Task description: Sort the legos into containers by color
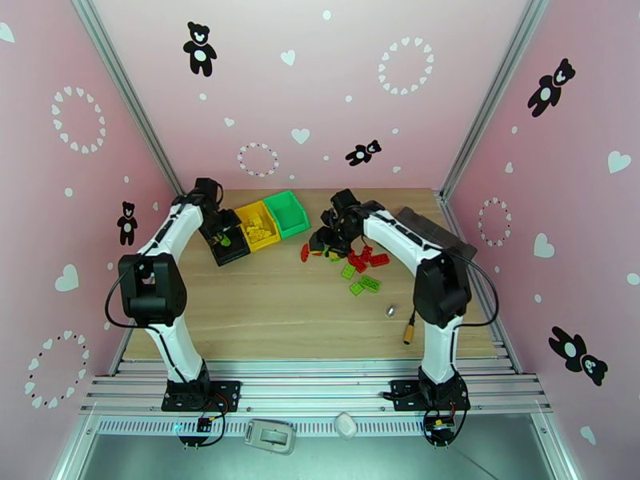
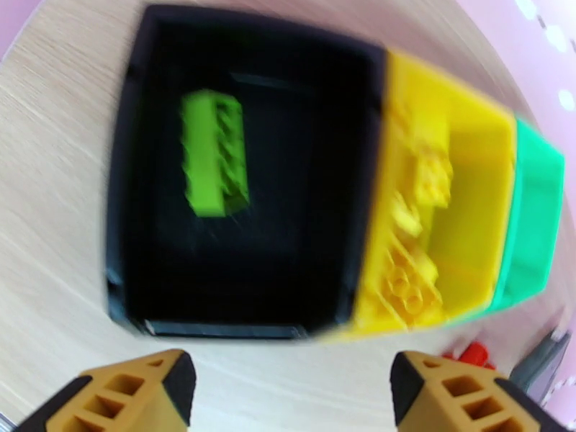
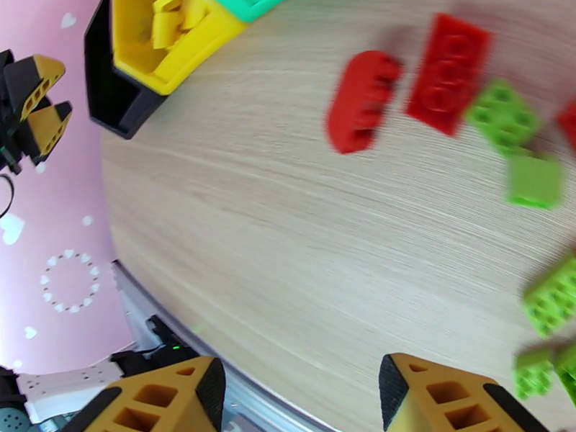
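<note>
The light green lego is free inside the black bin, so the robot's open left gripper should keep moving to the small loose green lego and close there.
Three joined containers stand at the back left: a black bin (image 1: 226,251), a yellow bin (image 1: 258,226) and a green bin (image 1: 286,214). My left gripper (image 1: 222,234) hovers over the black bin, open and empty. In the left wrist view a light green lego (image 2: 214,163) lies inside the black bin (image 2: 129,210), and yellow legos (image 2: 414,275) fill the yellow bin. My right gripper (image 3: 299,397) is open with nothing between its fingers, above bare table left of the loose legos. Red legos (image 3: 360,102) and green legos (image 3: 504,117) lie scattered there (image 1: 362,266).
A flat dark grey tray (image 1: 432,230) sits at the back right beside the right arm. A small metal piece (image 1: 391,310) and a screwdriver with an orange-brown handle (image 1: 410,334) lie near the right arm's base. Pink walls close in the table on three sides.
</note>
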### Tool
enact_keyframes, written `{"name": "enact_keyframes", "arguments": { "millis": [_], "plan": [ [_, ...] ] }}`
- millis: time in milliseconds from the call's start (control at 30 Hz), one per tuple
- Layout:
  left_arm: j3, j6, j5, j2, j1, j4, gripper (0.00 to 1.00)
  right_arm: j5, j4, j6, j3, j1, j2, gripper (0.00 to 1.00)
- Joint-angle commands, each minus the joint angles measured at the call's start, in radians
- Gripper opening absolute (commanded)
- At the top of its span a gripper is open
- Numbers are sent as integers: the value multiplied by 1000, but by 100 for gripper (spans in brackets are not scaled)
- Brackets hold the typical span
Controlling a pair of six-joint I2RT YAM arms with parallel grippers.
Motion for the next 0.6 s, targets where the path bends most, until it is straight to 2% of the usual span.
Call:
{"name": "enact_keyframes", "arguments": {
  "millis": [0, 167, 333, 567],
  "plan": [
    [-72, -18, -18, -80, -115, 11, 77, 136, -81, -27, -60, -19, -65, 62],
    [-155, -77, -47, -99, -298, 51, 77, 202, -88, -16, -169, -59, -130, 63],
    [-141, -114, -54, -48, -466, 67, 76, 244, -90, -3, -287, -104, -199, 62],
    [51, -82, -48, 143, -665, 33, 74, 267, -76, 34, -463, -167, -342, 58]
  ]
}}
